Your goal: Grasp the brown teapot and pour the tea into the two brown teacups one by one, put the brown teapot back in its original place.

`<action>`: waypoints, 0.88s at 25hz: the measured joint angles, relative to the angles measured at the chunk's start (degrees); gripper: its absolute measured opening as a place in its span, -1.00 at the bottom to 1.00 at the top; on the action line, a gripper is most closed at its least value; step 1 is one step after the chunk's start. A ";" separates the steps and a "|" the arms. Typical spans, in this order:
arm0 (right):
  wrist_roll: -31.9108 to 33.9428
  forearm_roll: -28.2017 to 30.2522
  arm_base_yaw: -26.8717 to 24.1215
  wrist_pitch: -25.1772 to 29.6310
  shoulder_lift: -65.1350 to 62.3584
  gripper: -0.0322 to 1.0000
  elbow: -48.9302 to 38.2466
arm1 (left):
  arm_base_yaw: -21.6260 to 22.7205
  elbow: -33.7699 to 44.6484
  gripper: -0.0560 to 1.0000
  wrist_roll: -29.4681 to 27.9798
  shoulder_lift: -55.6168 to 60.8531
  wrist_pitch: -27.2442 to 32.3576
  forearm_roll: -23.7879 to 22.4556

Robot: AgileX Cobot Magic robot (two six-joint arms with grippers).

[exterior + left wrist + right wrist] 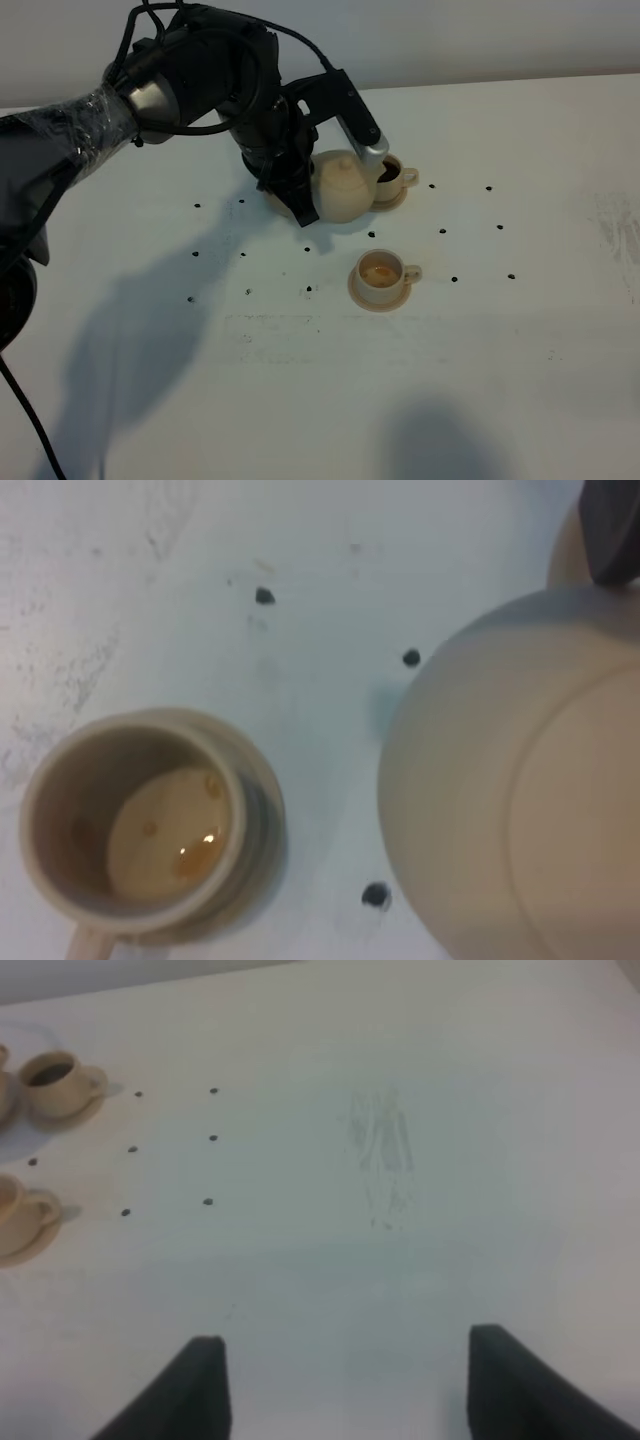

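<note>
My left gripper should pull the teapot back and turn it toward the near teacup [380, 275], because the teapot's spout points at the far teacup [390, 173], which holds dark tea.
My left gripper [336, 180] is shut on the beige teapot [345, 186] and holds it just above the table, its spout toward the far teacup [393, 177], which holds dark tea. The near teacup [382, 275] sits on its saucer, nearly empty, with only a few amber drops in it. In the left wrist view the teapot's round body [520, 800] fills one side, and the near teacup [130, 825] lies beside it. A sliver of a beige saucer [271, 199] shows under the gripper. My right gripper [345, 1390] is open over bare table, far from both teacups [55, 1080] [18, 1216].
The white table [520, 350] carries a grid of small black dots [454, 279] around the cups. The left arm's shadow falls across the table's left half. A faint scuffed patch [380, 1150] lies ahead of the right gripper.
</note>
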State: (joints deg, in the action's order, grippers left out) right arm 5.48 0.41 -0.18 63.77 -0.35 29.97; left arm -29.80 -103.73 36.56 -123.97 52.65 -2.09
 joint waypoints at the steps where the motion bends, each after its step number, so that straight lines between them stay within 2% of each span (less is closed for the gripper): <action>1: 0.00 0.00 0.00 0.00 0.00 0.04 0.00 | 0.00 0.00 -0.72 -0.52 0.00 0.56 -0.07; 8: 0.00 0.00 0.00 0.00 0.00 0.04 0.00 | -0.26 0.00 -0.72 -2.07 0.00 3.98 -0.14; 11: 0.00 0.00 0.00 0.00 0.00 0.04 0.00 | -0.44 0.06 -0.72 -4.72 0.00 3.54 -0.50; 22: 0.00 0.00 0.00 0.00 0.00 0.04 0.00 | -0.50 11.62 -0.72 -6.29 0.00 -11.01 2.09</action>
State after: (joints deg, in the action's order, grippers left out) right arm 5.48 0.41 -0.18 63.77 -0.35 29.97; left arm -30.31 -92.11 30.27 -123.97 41.63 0.00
